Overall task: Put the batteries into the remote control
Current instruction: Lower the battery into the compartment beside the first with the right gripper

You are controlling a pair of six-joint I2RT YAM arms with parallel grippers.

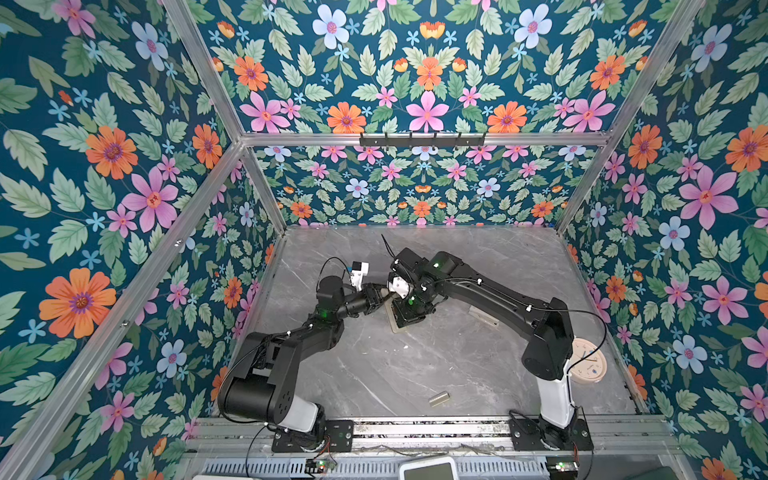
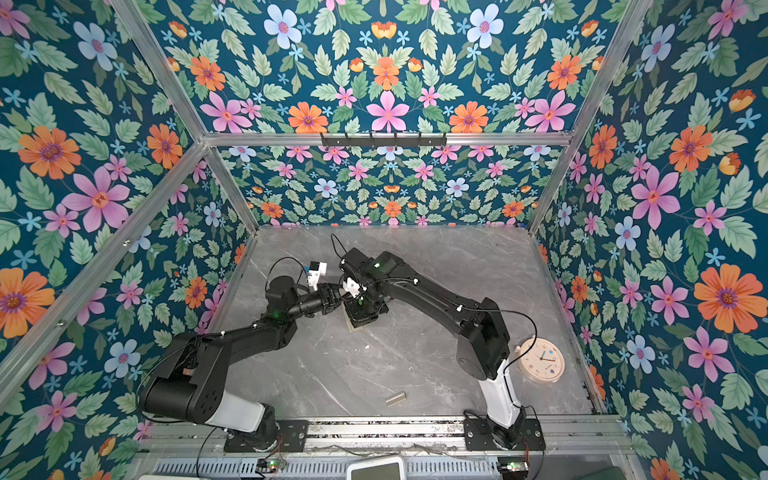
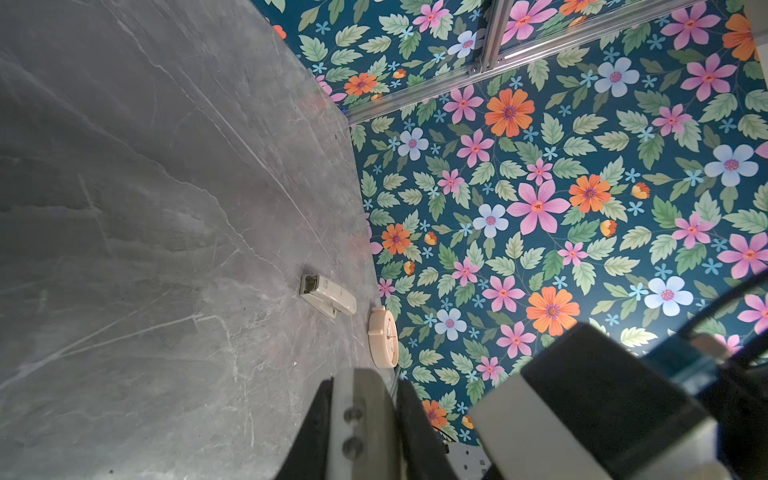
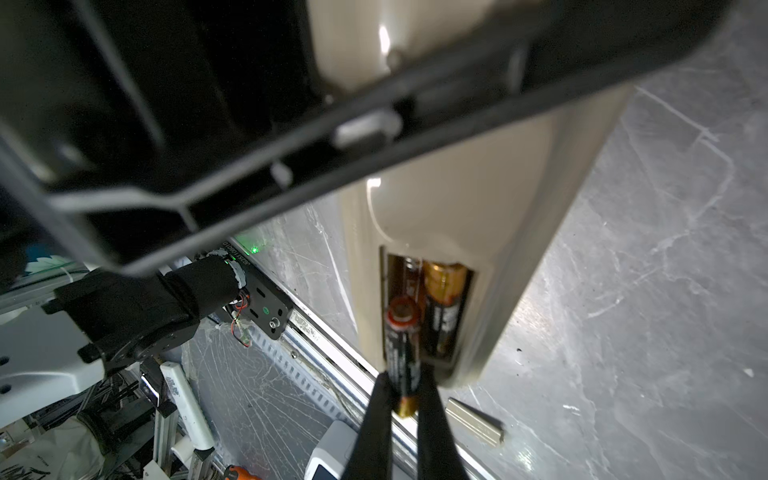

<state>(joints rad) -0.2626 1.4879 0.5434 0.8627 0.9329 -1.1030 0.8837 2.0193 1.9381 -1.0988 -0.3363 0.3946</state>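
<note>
The robot's right gripper is holding the tilted battery (image 4: pixel 402 344) by its end above the slot, so it should rest the battery there and come from the remote's long side (image 4: pixel 489 316).
The beige remote control (image 4: pixel 478 199) lies back-up with its battery bay open. One of the batteries (image 4: pixel 442 307) sits in the bay's far slot. My right gripper (image 4: pixel 405 386) is shut on the other battery (image 4: pixel 401 345), which is tilted, its far end over the empty slot. My left gripper (image 3: pixel 365 380) is shut on a beige slab, the remote's end (image 3: pixel 363 415). In both top views the two grippers meet mid-table: the left gripper (image 1: pixel 384 296) reaches in from the left. The right wrist (image 1: pixel 409 311) covers most of the remote (image 1: pixel 394 325).
A small beige cover plate (image 1: pixel 439 398) lies near the front edge. A cream stapler (image 1: pixel 484 318) sits under the right arm's forearm. A round peach clock (image 1: pixel 588 359) lies by the right wall. A white screened device (image 1: pixel 430 469) stands below the front rail.
</note>
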